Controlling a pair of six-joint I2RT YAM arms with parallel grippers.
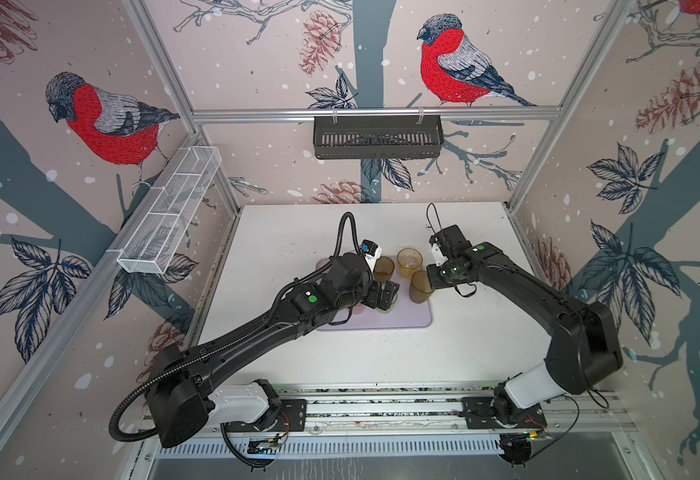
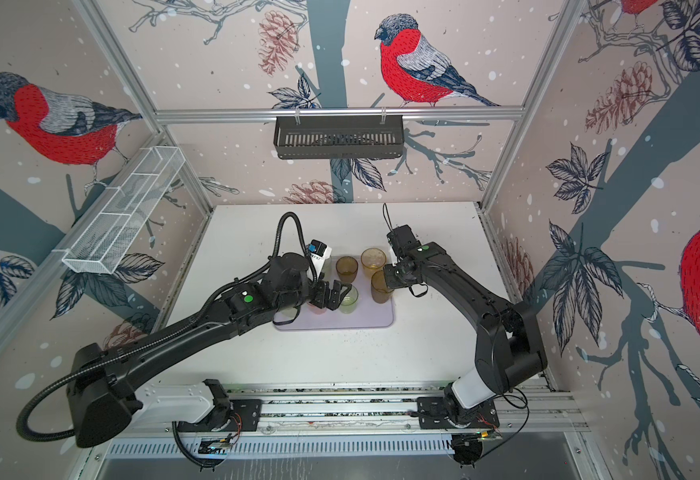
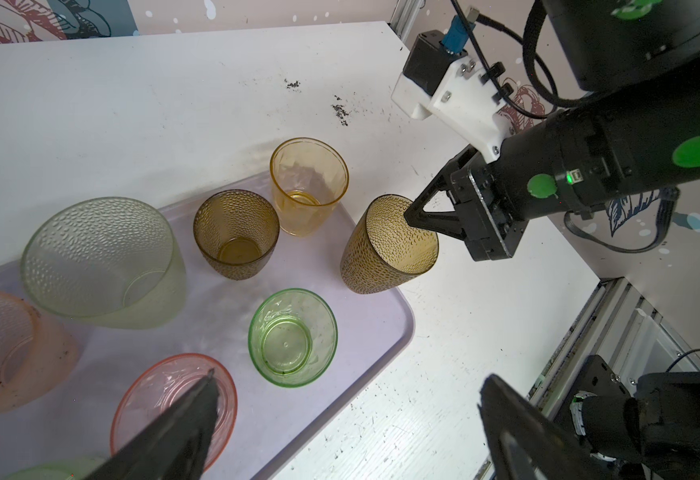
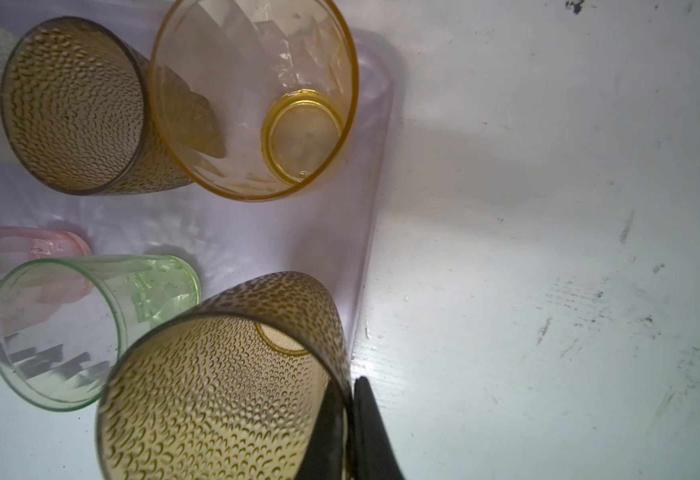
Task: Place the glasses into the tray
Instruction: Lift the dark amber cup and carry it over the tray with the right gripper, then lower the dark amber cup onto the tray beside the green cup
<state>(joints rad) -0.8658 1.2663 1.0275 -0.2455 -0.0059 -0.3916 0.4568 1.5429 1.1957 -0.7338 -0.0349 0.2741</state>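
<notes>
My right gripper (image 1: 420,288) is holding the glass upright by the tray's empty corner (image 1: 416,316), so I should keep moving it inward and down until the glass's bottom rests there.
The lavender tray (image 1: 406,320) (image 3: 365,316) lies mid-table and holds several glasses. Among them are a yellow-amber one (image 3: 309,187), a dark olive one (image 3: 236,232), a bright green one (image 3: 292,336), a frosted green one (image 3: 103,262) and a pink one (image 3: 165,390). My right gripper (image 4: 350,395) (image 1: 431,282) is shut on the rim wall of another olive dimpled glass (image 4: 215,395) (image 3: 381,257). That glass is tilted at the tray's right edge. My left gripper (image 3: 348,374) (image 2: 331,295) hangs open over the tray's near part, one finger above the pink glass, holding nothing.
A black slotted basket (image 1: 377,137) hangs on the back wall. A white wire mesh basket (image 1: 169,212) hangs on the left wall. Bare white table (image 1: 464,345) surrounds the tray, and the arms' mounting rail (image 1: 381,411) runs along the front edge.
</notes>
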